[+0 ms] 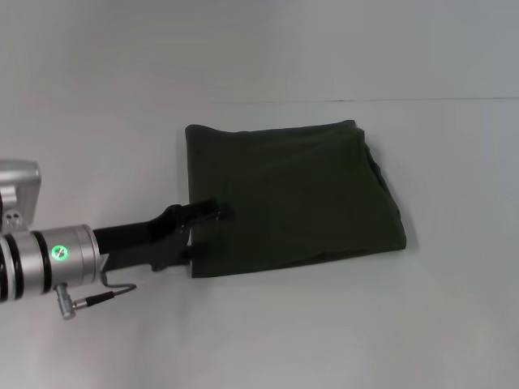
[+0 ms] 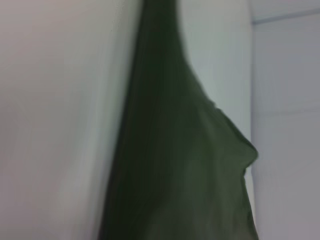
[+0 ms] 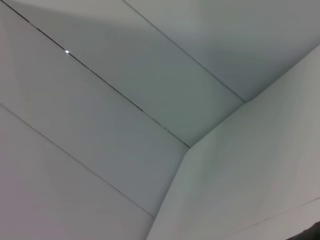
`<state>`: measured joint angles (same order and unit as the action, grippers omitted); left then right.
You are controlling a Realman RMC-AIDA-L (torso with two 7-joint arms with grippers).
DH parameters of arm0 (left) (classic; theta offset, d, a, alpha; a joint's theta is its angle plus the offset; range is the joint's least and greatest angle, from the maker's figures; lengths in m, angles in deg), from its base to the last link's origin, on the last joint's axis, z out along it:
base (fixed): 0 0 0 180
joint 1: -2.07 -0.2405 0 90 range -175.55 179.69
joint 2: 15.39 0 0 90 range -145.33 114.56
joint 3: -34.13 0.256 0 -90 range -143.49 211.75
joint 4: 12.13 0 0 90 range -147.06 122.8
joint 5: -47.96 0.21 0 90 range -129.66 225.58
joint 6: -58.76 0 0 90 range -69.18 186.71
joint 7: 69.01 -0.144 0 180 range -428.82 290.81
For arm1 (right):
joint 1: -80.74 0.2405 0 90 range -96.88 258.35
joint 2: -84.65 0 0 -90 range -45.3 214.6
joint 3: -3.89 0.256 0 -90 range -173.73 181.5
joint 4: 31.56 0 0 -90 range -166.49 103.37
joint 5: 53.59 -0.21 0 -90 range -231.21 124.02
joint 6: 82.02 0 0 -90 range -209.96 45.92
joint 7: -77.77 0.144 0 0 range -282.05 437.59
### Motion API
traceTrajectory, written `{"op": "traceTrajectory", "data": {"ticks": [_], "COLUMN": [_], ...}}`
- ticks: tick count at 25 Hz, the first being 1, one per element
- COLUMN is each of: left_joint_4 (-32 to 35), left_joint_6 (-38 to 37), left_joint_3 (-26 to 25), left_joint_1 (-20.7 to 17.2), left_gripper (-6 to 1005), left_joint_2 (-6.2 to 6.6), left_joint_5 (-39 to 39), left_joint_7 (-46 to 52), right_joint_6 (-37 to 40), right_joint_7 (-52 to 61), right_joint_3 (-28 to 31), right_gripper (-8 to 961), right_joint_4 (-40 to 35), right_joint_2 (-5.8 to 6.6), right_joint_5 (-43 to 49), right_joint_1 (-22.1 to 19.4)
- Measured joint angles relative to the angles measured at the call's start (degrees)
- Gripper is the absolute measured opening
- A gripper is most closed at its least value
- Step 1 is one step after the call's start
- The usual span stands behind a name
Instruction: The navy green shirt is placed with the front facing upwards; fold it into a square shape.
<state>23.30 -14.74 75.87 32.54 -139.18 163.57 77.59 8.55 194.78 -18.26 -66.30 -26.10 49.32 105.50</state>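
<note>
My left gripper alone is too little for the shirt's near corners (image 1: 199, 267), which lie too far apart. Next, I back away and bring my right gripper to the opposite corner (image 1: 396, 241).
The navy green shirt (image 1: 288, 194) lies on the white table, folded into a rough square with plain dark cloth on top; its lettering and neck label are hidden. My left gripper (image 1: 201, 235) reaches in from the left at the shirt's near-left edge. Its two black fingers are spread apart, one lying over the cloth (image 1: 212, 213) and the other by the near-left corner (image 1: 188, 254). The left wrist view shows the dark cloth (image 2: 185, 180) close up against the white surface. My right gripper is out of view; its wrist view shows only pale panels.
The white table (image 1: 340, 324) runs all around the shirt, with a seam line at the back (image 1: 422, 100). A pale wall (image 1: 259, 40) stands behind. The left arm's silver wrist with a green light (image 1: 58, 253) hangs over the table's left side.
</note>
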Motion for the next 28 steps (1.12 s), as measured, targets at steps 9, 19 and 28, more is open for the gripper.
{"op": "traceTrajectory", "data": {"ticks": [9,19,28], "left_joint_4": [2.11,3.59,10.69], "left_joint_6": [2.4,-0.06,-12.81], "left_joint_3": [-1.03,-0.29,-1.56], "left_joint_1": [-0.06,-0.27,-0.48], "left_gripper": [899,899,900], "left_joint_2": [0.56,0.53,4.43], "left_joint_5": [-0.13,-0.44,1.53], "left_joint_7": [-12.23,-17.01,-38.75], "right_joint_6": [-0.86,-1.16,-1.55], "right_joint_7": [-0.03,0.1,-5.37], "right_joint_3": [0.0,-0.54,-2.97], "right_gripper": [824,825,824], "right_joint_4": [0.77,1.57,-2.86], "right_joint_2": [-0.03,0.33,0.39], "right_joint_5": [0.0,1.21,12.78], "right_joint_1": [-0.49,-0.67,0.35]}}
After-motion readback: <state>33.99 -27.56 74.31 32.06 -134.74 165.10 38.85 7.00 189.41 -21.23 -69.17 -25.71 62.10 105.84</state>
